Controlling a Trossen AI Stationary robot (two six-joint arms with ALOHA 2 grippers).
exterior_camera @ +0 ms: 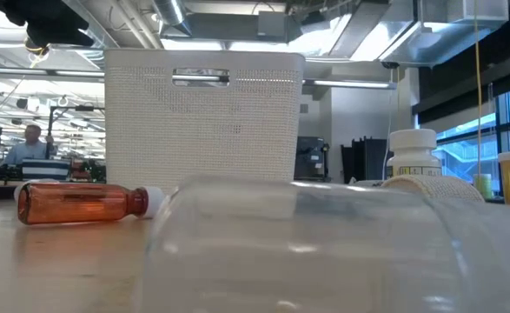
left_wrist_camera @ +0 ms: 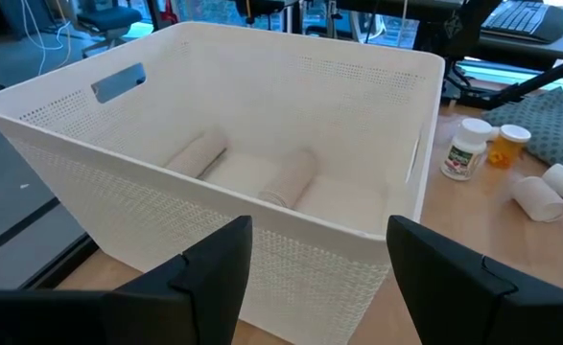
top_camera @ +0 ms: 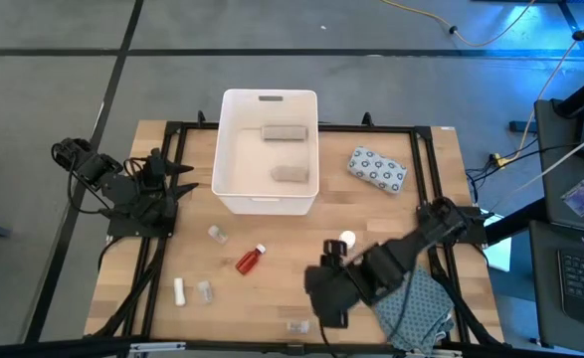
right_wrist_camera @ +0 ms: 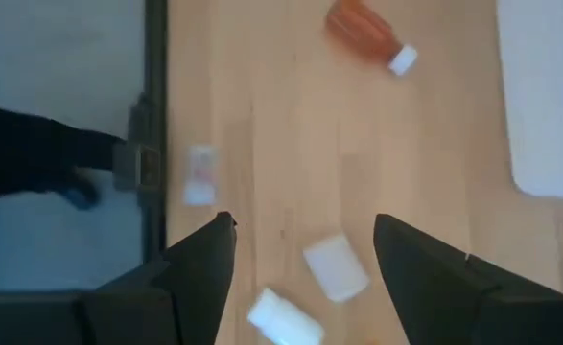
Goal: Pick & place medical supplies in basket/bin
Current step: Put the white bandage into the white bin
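Note:
I can see the white roll nearer the tub (right_wrist_camera: 337,268) lying lengthwise in line with the gap between my open fingers, so my right gripper should go on down before it closes around its sides.
The white tub (top_camera: 269,194) stands at the table's far middle with two greyish rolls (top_camera: 283,133) lying in it; it also shows in the left wrist view (left_wrist_camera: 262,125). A red bottle (top_camera: 251,260) lies on its side near the table's middle. Clear vials (top_camera: 217,234) and a white tube (top_camera: 179,290) lie on the table's left half, and a blue-dotted soft pack (top_camera: 378,168) lies right of the tub. My left gripper (top_camera: 185,177) is open and empty beside the tub's left wall. My right gripper (top_camera: 318,290) is open and empty above the table's near middle, over small white items (right_wrist_camera: 335,268).
A white bottle (top_camera: 347,240) stands by my right arm. The grey-teal patterned cloth (top_camera: 423,316) lies at the near right corner. A clear vial (top_camera: 296,325) lies by the near edge, close in front of the low camera (exterior_camera: 307,243). Black frame rails (top_camera: 162,249) border the table.

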